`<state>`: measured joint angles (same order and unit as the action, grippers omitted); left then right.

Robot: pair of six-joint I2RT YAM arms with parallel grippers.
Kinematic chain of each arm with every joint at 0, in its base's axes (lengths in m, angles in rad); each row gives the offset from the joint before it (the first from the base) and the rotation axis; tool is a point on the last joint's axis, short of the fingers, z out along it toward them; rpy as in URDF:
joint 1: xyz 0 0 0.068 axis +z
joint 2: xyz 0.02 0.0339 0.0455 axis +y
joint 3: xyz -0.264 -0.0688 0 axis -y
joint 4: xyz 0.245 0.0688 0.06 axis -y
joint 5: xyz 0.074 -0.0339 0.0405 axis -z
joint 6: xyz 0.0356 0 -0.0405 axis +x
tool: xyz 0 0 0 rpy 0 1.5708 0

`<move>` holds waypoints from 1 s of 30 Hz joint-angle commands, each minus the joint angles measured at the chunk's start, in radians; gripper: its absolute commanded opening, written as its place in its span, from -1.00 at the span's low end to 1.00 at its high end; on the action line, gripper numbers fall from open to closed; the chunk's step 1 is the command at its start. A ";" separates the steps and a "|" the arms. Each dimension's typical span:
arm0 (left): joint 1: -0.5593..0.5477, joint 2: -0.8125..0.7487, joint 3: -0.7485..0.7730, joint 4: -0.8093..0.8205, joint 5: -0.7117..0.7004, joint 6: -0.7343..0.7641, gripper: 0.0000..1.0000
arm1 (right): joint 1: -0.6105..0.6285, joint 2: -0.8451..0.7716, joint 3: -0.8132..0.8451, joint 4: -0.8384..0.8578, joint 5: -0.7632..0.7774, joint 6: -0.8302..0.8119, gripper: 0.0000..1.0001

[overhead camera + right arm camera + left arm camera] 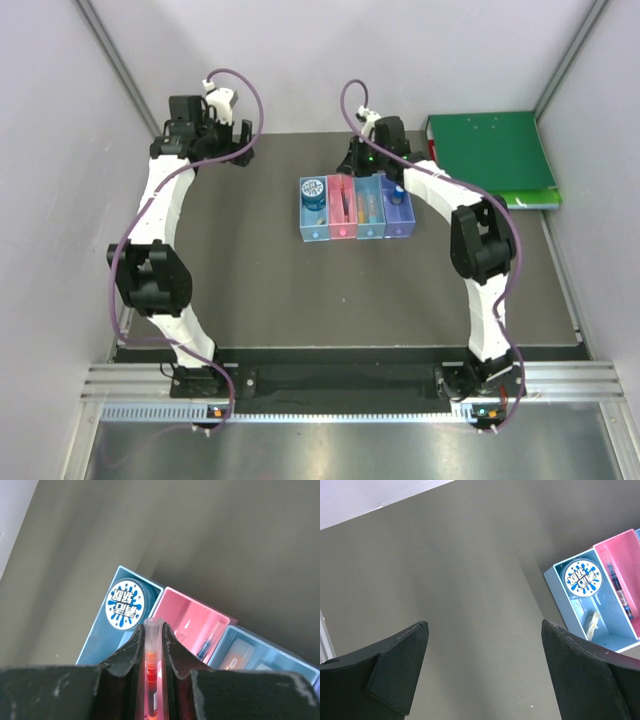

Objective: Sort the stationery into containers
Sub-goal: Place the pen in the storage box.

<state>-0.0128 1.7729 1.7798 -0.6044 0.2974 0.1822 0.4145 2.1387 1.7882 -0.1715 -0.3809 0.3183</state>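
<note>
The red pen (152,680) is hanging above the pink tray, and the tray's bottom is open beside the blue pen (337,207). My right gripper goes on lowering the red pen until it sits inside the tray's sides.
My right gripper (152,630) is shut on a red pen (152,652) with a clear cap. It hangs over the far end of the pink tray (200,607), close to the wall shared with the blue tray (97,635). From above, the right gripper (362,162) sits just behind the four trays: blue (313,236), pink (342,236), light blue (371,234) and purple (399,232). The blue tray holds a round tub (582,577) and a white eraser (592,622). A blue pen (620,592) lies in the pink tray. My left gripper (484,625) is open over bare table at the far left.
A large green binder (490,150) lies at the back right, beside the right arm. A blue-capped bottle (397,192) stands in the purple tray. Grey walls close in the table on three sides.
</note>
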 commanded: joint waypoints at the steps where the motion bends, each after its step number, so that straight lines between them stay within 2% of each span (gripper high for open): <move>1: 0.005 0.007 0.047 0.005 -0.006 0.003 0.98 | -0.009 0.020 -0.030 0.046 0.025 -0.002 -1.00; 13: 0.007 0.016 0.043 0.012 -0.001 0.002 0.98 | -0.006 0.050 -0.056 0.049 0.057 -0.031 -0.96; 18: 0.005 0.016 0.041 0.017 0.000 -0.001 0.98 | -0.010 0.047 -0.059 0.044 0.057 -0.048 -0.51; 21: 0.007 0.017 0.041 0.018 0.005 -0.009 0.98 | -0.008 0.041 -0.053 0.040 0.054 -0.070 -0.32; 24: 0.005 0.020 0.038 0.022 0.009 -0.015 0.98 | -0.005 0.023 -0.047 0.030 0.053 -0.097 -0.30; 26: 0.007 0.020 0.038 0.022 0.009 -0.015 0.98 | -0.003 0.006 -0.041 0.020 0.050 -0.108 -0.13; 28: 0.005 0.022 0.040 0.026 0.014 -0.020 0.98 | 0.001 -0.026 -0.041 0.014 0.040 -0.116 -0.07; 29: 0.005 0.022 0.040 0.025 0.019 -0.020 0.98 | 0.001 -0.036 -0.038 0.003 0.036 -0.122 0.12; 30: 0.005 0.023 0.043 0.025 0.022 -0.021 0.98 | 0.001 -0.048 -0.029 -0.005 0.030 -0.131 0.20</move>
<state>-0.0128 1.7920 1.7859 -0.6067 0.2977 0.1772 0.4210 2.1891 1.7283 -0.1452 -0.3626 0.2451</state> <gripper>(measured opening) 0.989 0.522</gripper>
